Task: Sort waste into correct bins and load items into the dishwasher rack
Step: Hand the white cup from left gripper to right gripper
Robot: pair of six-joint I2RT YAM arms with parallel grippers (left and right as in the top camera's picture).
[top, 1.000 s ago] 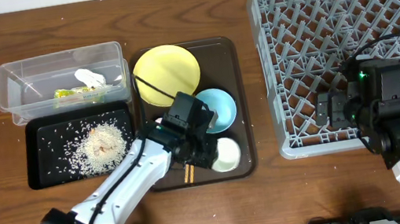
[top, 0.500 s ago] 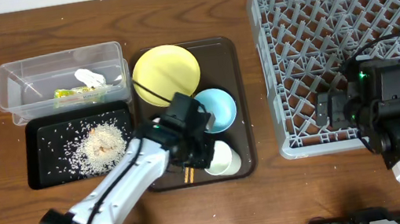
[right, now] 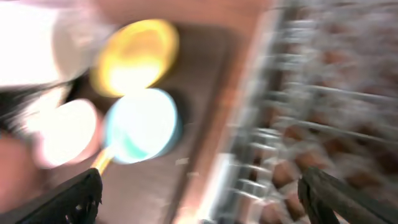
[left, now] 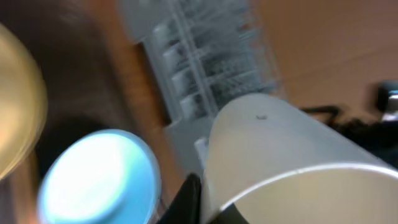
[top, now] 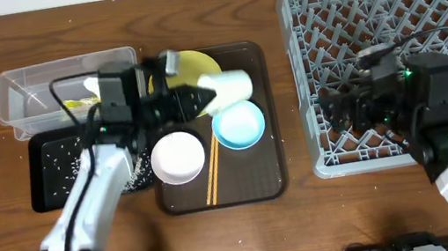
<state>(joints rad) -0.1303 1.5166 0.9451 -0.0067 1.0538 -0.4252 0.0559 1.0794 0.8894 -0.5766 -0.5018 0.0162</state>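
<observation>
The small pale cup [top: 224,90] is in my left gripper, over the tray and still short of the grey rack, so my right gripper should take the cup's loose end [top: 245,84] and put the cup in the rack.
My left gripper [top: 200,97] is shut on the small pale cup [top: 226,89] and holds it on its side above the brown tray, between the yellow plate [top: 197,64] and the light blue bowl [top: 238,127]. In the left wrist view the cup [left: 286,155] fills the lower right. The white bowl [top: 178,157] and chopsticks [top: 212,179] lie on the tray. My right gripper [top: 329,117] is open and empty over the left edge of the grey rack [top: 395,20]; its view is blurred and shows the blue bowl [right: 143,121] and rack [right: 323,124].
The brown serving tray [top: 264,186] sits mid-table. The clear tub [top: 31,87] at the left holds the green-and-yellow wrapper [top: 72,104]. The black tray [top: 49,178] with rice grains lies in front of it, partly under my left arm.
My left arm has lifted the cup from the tray's front and swung back, uncovering the white bowl. My right gripper has moved left to the rack's left edge.
</observation>
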